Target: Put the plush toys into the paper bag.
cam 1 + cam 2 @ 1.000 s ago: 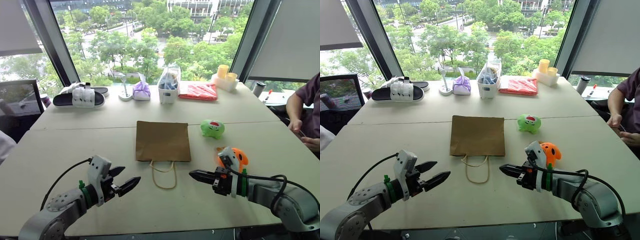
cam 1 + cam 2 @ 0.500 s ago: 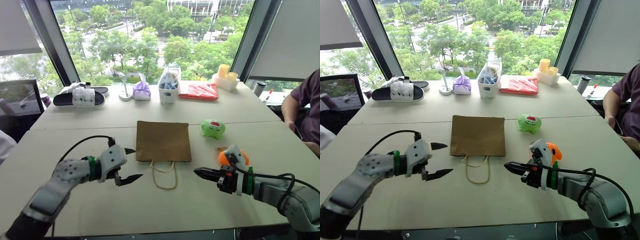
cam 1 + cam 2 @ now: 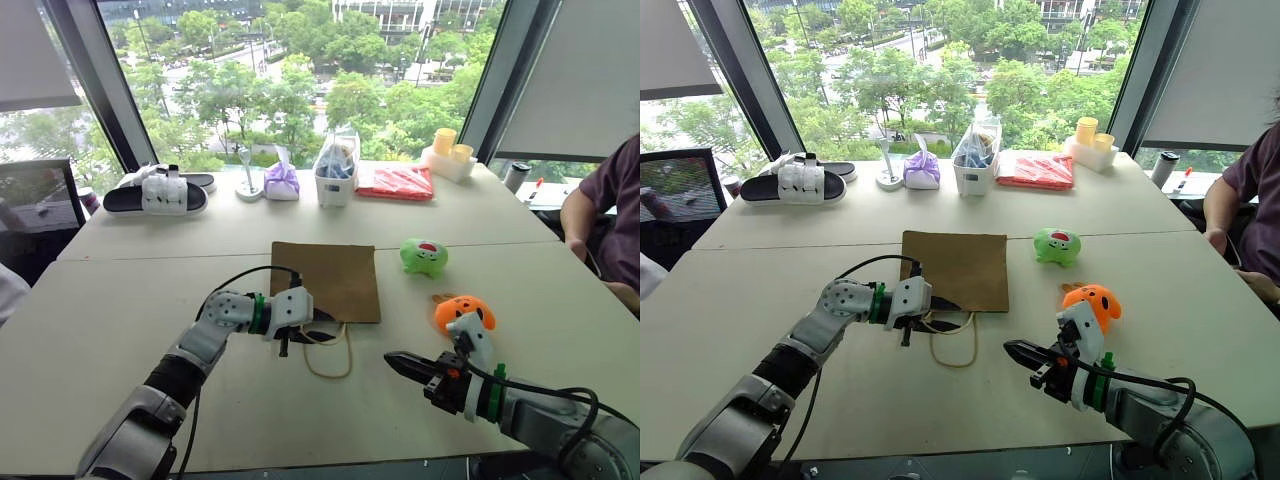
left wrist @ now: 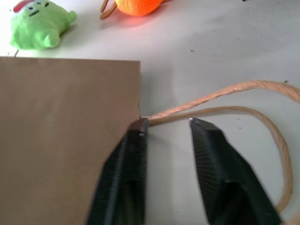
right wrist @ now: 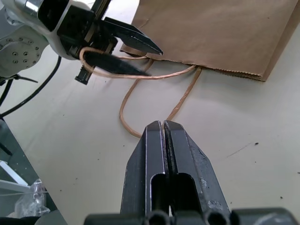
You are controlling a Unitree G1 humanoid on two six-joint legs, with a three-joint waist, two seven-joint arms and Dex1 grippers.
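Observation:
The cords loop apart [image 3: 348,352], so the flat paper bag's opening [image 3: 350,322] should gape toward the robot when the robot lifts one cord handle, while the other handle stays low.
The brown paper bag [image 3: 325,280] lies flat at the table's middle, its cord handles [image 3: 330,352] looping toward me. My left gripper [image 3: 312,330] is at the bag's near left corner. Its fingers [image 4: 136,154] stand apart, with a handle cord [image 4: 211,98] running across their tips. The green plush toy [image 3: 425,256] sits to the right of the bag. Nearer on that side lies the orange plush toy [image 3: 462,312]. My right gripper [image 3: 390,358] is shut and empty, low over the table, pointing left toward the handles, with the orange toy just behind its wrist.
Along the far edge are black-and-white sandals [image 3: 155,192], a purple pouch [image 3: 283,180], a white box holding a clear bag [image 3: 337,172], a red packet [image 3: 397,182] and yellow cups [image 3: 450,150]. A person's arm [image 3: 600,215] rests at the right side.
My left arm swung forward and right to the bag's handles, rolling its wrist, and its fingers narrowed. My right gripper drew back a little, still shut.

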